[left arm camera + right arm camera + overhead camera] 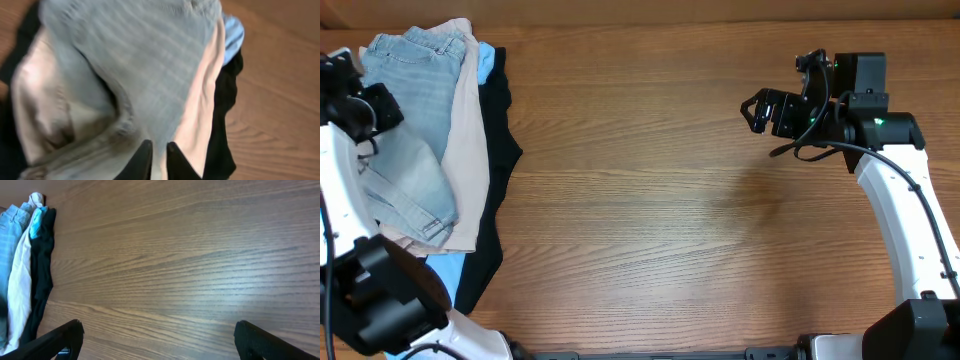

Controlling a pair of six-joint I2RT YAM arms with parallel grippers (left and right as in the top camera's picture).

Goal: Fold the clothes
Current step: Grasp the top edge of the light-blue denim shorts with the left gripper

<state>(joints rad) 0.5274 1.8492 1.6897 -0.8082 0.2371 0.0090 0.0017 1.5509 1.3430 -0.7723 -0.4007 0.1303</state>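
Observation:
My left gripper's fingers are shut above the denim (159, 129) next to the shorts' raised fold (123, 110). I should open them, lower them and pinch that fold before I pull the denim shorts clear.
The clothes lie in a pile at the table's left edge. Light-wash denim shorts (410, 120) are on top, over beige shorts (468, 150), a black garment (498, 170) and a sky-blue garment (445, 270). My left gripper (368, 125) is over the pile. In the left wrist view its fingers (158, 147) are shut and empty above the denim shorts (145, 55), next to a raised fold and near the beige shorts (200, 110). My right gripper (752, 110) is open and empty above bare table at the right (157, 335).
The wooden table (670, 220) stretches between the pile and the right arm. In the right wrist view the pile shows at the far left: the denim shorts (7, 240), the beige shorts (22, 275) and the black garment (42, 255).

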